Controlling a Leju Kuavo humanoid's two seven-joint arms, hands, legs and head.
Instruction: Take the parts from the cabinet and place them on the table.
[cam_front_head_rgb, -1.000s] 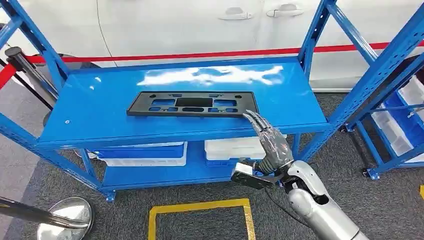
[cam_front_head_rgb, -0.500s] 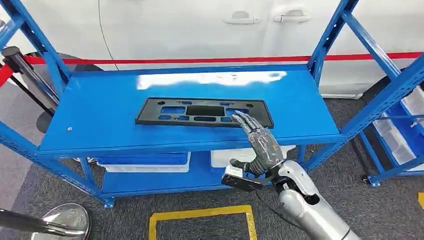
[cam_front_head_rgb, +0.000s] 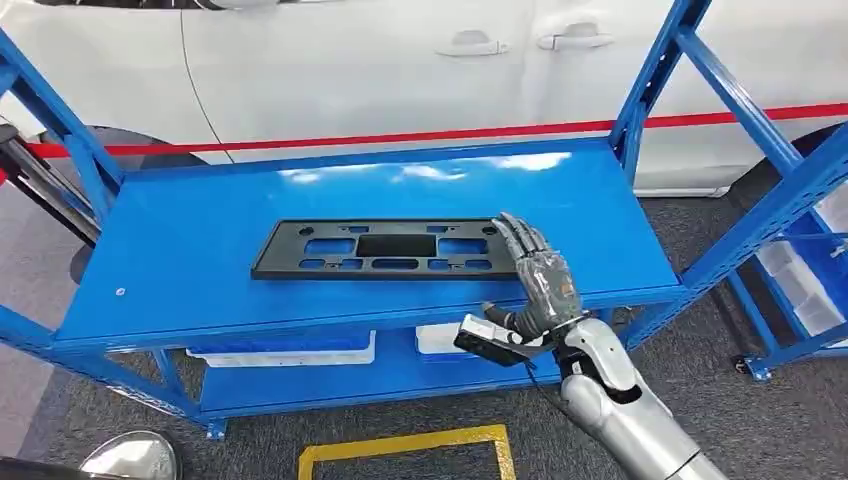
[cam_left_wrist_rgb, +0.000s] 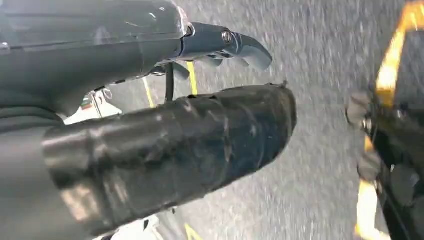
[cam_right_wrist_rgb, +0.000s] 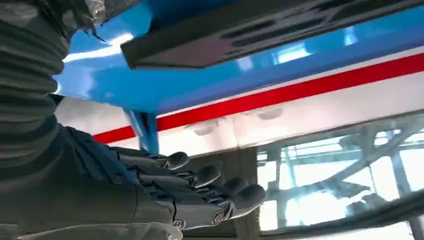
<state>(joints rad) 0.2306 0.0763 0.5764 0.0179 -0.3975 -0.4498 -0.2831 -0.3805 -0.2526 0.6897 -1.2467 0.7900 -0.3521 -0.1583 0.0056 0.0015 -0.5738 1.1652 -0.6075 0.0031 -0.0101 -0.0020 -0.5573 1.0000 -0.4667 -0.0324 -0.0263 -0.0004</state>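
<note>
My gripper should expect a box sticking out under the black part (cam_front_head_rgb: 283, 254), because the dark middle rectangle (cam_front_head_rgb: 397, 245) looks sunken and closed among the cut-outs.
A flat black plastic part (cam_front_head_rgb: 385, 249) with several cut-outs lies on the top shelf (cam_front_head_rgb: 180, 260) of the blue cabinet. My right hand (cam_front_head_rgb: 540, 275) reaches over the shelf's front edge, fingers spread and straight, their tips at the part's right end. It holds nothing. In the right wrist view the right hand (cam_right_wrist_rgb: 150, 195) has its fingers stretched out and apart, beside the black part (cam_right_wrist_rgb: 260, 35) on the blue shelf (cam_right_wrist_rgb: 200, 75). My left hand (cam_left_wrist_rgb: 150, 135) hangs over grey carpet with nothing in it, its fingers extended.
A white car (cam_front_head_rgb: 400, 60) behind a red barrier belt stands close behind the cabinet. Blue uprights (cam_front_head_rgb: 650, 80) frame the shelf. White and blue bins (cam_front_head_rgb: 290, 350) sit on the lower shelf. Another rack (cam_front_head_rgb: 800, 290) stands at right. Yellow floor tape (cam_front_head_rgb: 400, 445) lies in front.
The view has shifted as my body moved closer. My right hand has reached forward from the shelf's front edge, and its fingertips are now at the part's right end.
</note>
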